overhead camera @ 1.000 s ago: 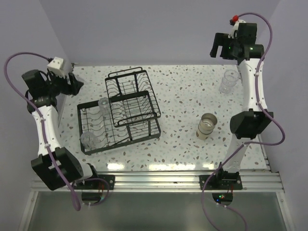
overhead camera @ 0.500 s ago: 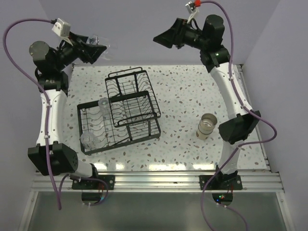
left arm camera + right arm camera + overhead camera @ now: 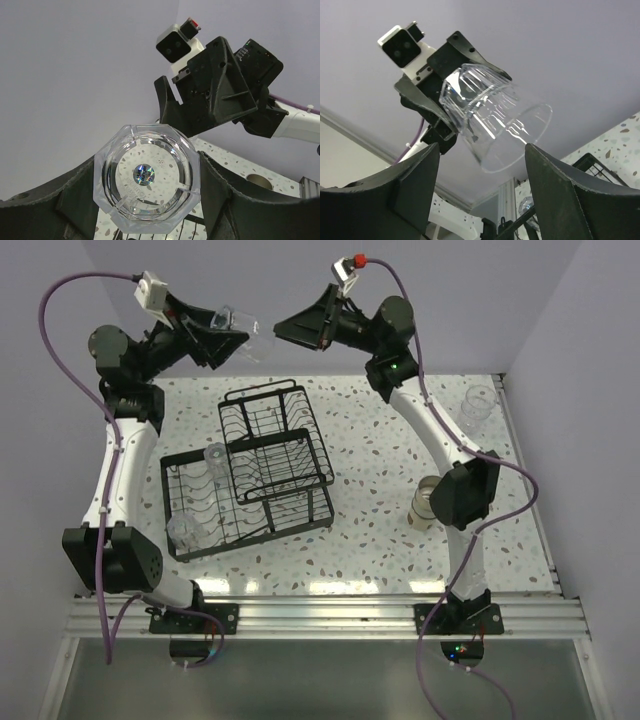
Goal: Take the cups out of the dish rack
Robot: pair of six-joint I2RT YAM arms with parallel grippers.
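Note:
My left gripper is too far from the table's far corner (image 3: pixel 477 408) to reach it, so my right gripper should take hold of the clear cup (image 3: pixel 258 344) by its opening and bring it to that corner.
My left gripper (image 3: pixel 232 332) is raised high above the table, shut on a clear plastic cup (image 3: pixel 243 328) held on its side. In the left wrist view the cup's octagonal base (image 3: pixel 147 185) sits between my fingers. My right gripper (image 3: pixel 287 328) is open and empty, facing the cup's mouth from the right, a little apart. In the right wrist view the cup (image 3: pixel 490 117) hangs above and between my open fingers (image 3: pixel 415 185). The black wire dish rack (image 3: pixel 290 480) stands below, with two clear cups (image 3: pixel 215 458) (image 3: pixel 185 532) in its left part.
A tan cup (image 3: pixel 428 502) stands on the table at the right, partly behind my right arm. Another clear cup (image 3: pixel 476 405) stands at the far right corner. The speckled table (image 3: pixel 370 440) meets the purple walls at the back and sides.
Both arms have swung up and inward above the rack. The left one now holds the clear cup aloft; the right gripper came from the far right to face it.

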